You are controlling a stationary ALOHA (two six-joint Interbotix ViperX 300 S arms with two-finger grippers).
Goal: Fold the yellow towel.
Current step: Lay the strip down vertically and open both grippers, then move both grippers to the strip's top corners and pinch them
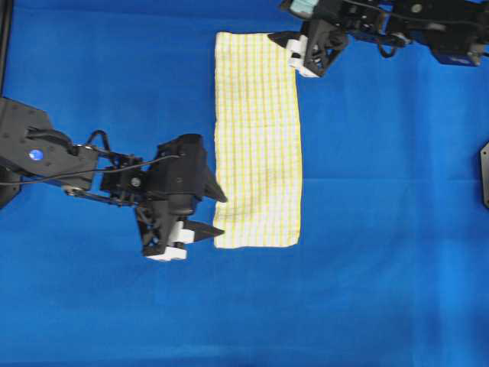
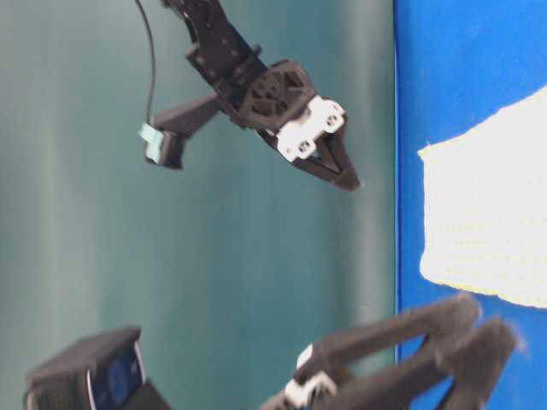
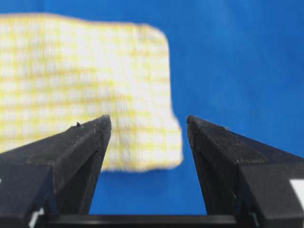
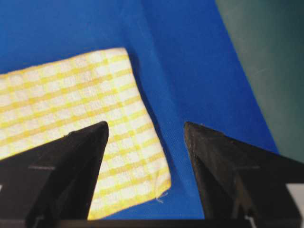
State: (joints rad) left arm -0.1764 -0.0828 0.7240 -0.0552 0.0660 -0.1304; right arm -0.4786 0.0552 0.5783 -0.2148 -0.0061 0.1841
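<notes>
I expect the towel (image 1: 256,99) to fold double with its near edge staying in place when I carry the far corners, since soft ripples (image 1: 258,180) cross the yellow towel's near part.
The yellow towel (image 1: 257,138) lies flat on the blue table as a long narrow strip, white with yellow checks. My left gripper (image 1: 221,215) is open and empty, just left of the towel's near left corner. In the left wrist view that corner (image 3: 156,142) sits ahead between the open gripper (image 3: 148,121) fingers. My right gripper (image 1: 284,52) is open and empty at the towel's far right corner. In the right wrist view the gripper (image 4: 146,126) frames that corner (image 4: 159,183), which has a loose thread. The side view shows the towel (image 2: 487,222) and both grippers raised to about the same height.
The blue table cover (image 1: 382,229) spans the whole overhead view. Its far edge (image 2: 395,171) shows in the side view, with a grey-green backdrop beyond it. A dark object (image 1: 484,174) sits at the right edge. A camera (image 2: 94,376) stands low in the side view.
</notes>
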